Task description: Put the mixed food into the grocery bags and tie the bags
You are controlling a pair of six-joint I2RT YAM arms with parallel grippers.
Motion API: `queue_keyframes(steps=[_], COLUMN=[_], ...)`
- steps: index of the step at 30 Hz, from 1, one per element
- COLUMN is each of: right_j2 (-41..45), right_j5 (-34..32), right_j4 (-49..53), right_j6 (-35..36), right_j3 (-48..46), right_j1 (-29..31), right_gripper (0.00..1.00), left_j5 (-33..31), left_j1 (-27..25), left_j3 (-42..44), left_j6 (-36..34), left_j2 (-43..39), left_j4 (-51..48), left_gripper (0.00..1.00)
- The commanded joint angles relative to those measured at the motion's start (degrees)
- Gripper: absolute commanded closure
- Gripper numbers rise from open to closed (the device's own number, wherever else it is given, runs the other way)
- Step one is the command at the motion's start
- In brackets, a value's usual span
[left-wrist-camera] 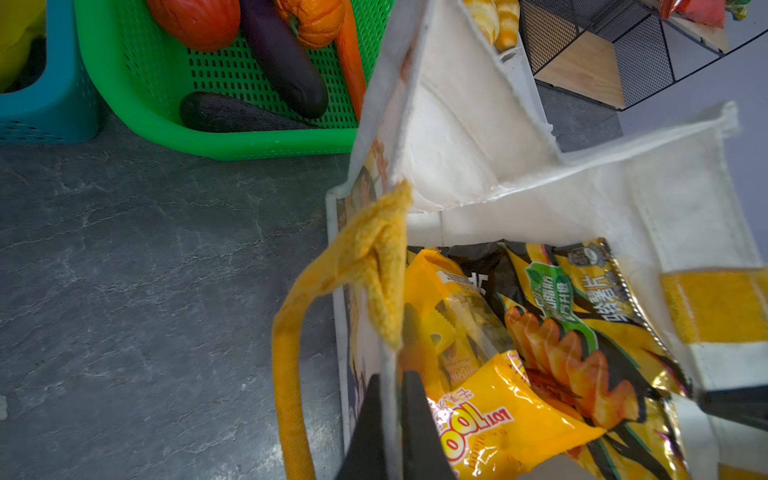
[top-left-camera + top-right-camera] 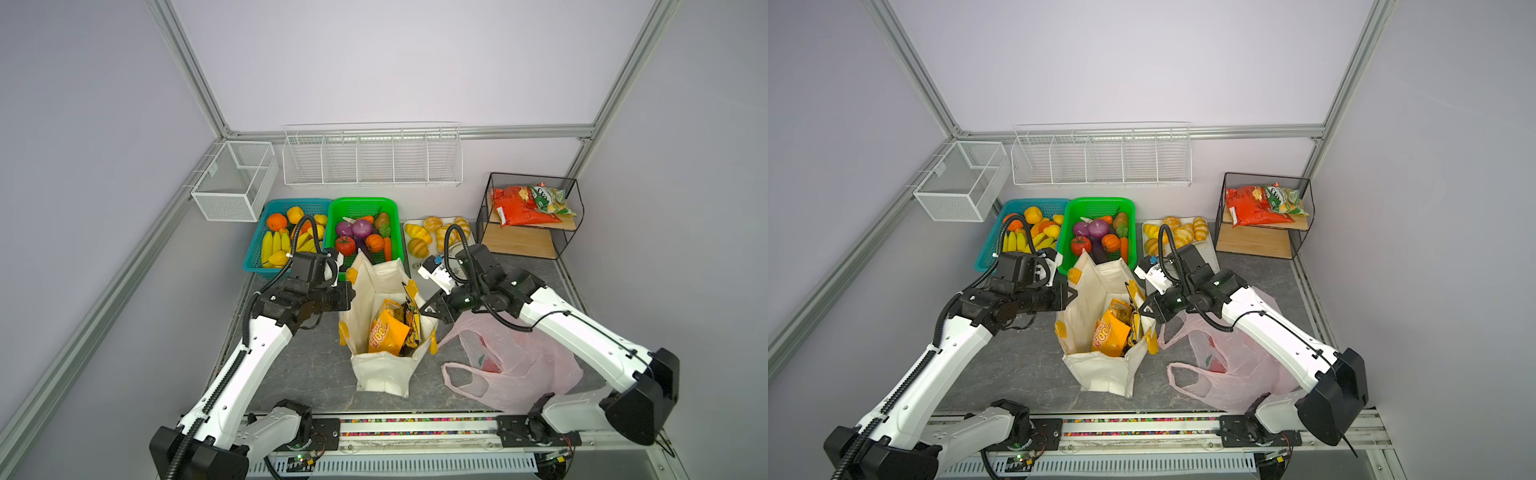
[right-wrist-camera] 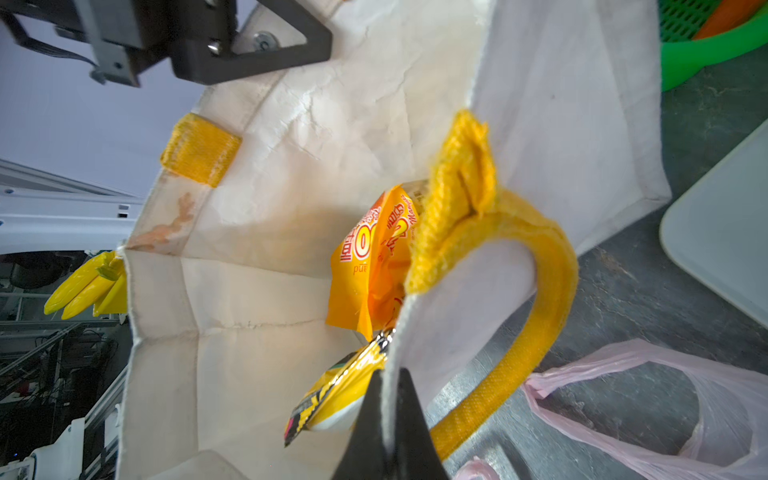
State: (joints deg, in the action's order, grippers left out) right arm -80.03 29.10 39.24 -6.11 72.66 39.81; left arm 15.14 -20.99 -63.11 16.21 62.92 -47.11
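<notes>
The cream tote is crowding the slack pink bag, so my right gripper should open and my left gripper should pull the tote in front of the teal basket.
The cream tote stands upright and open at the table's middle. It holds an orange snack packet and a black-and-yellow one. My left gripper is shut on the tote's left rim. On the opposite rim my right gripper is shut too, beside a yellow handle. The pink bag lies slack to the tote's right, under the right arm. Tomato, onion, pumpkin and eggplant sit in the green basket.
A teal basket of bananas and oranges stands left of the green one. A white tray of croissants is behind the right gripper. At the back right a black wire shelf holds red and green packets. White wire baskets hang on the walls.
</notes>
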Motion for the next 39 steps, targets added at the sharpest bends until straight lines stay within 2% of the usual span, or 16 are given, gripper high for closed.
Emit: queue_keyframes(steps=[1, 7, 13, 21, 26, 29, 31, 33, 34, 36, 39], right_j2=[1.77, 5.15, 4.42, 0.58, -0.72, -0.71, -0.25, 0.74, 1.43, 3.30, 5.40], right_j5=[-0.61, -1.24, -1.22, 3.15, 3.77, 2.55, 0.54, -1.45, -2.31, -3.78, -6.66], right_j4=[-0.16, 1.49, 1.93, -2.24, -2.76, -2.62, -2.14, -1.78, -2.00, -4.15, -8.79], right_j6=[2.91, 4.67, 5.26, 3.71, 3.96, 4.00, 4.07, 4.28, 4.18, 3.55, 2.07], right_j3=[1.73, 2.59, 2.12, 2.24, 1.95, 1.71, 1.77, 1.69, 1.68, 0.59, -1.44], right_j1=[-0.23, -1.49, -1.49, -0.41, -0.13, -0.14, -0.20, -0.47, -0.67, -1.73, -3.03], right_gripper=[0.93, 0.93, 0.93, 0.93, 0.93, 0.85, 0.73, 0.59, 0.55, 0.49, 0.46], left_j5=[4.03, 10.26, 10.99, 2.93, 0.27, -0.52, -1.94, -5.77, -7.47, -11.40, -15.29], left_j1=[0.37, 0.35, 0.33, 0.39, 0.34, 0.46, 0.47, 0.50, 0.43, 0.93, 4.15], left_j3=[-2.18, -0.89, 0.35, 0.01, 0.27, 0.27, 0.18, -0.33, -0.58, -0.92, -1.14], left_j6=[-1.93, -0.22, 0.84, -3.25, -4.11, -4.11, -3.73, -2.09, -2.06, -2.14, -2.97], left_j2=[-2.19, -4.57, -3.82, -1.42, -1.37, -0.39, 0.31, 0.32, 0.00, -1.12, -2.35], left_j4=[1.95, 6.51, 8.31, 1.99, 1.40, 1.67, 1.18, -0.16, -0.77, -2.25, -4.89], left_gripper=[1.00, 1.00, 1.00, 1.00, 1.00, 1.00, 1.00, 1.00, 1.00, 1.00, 1.00])
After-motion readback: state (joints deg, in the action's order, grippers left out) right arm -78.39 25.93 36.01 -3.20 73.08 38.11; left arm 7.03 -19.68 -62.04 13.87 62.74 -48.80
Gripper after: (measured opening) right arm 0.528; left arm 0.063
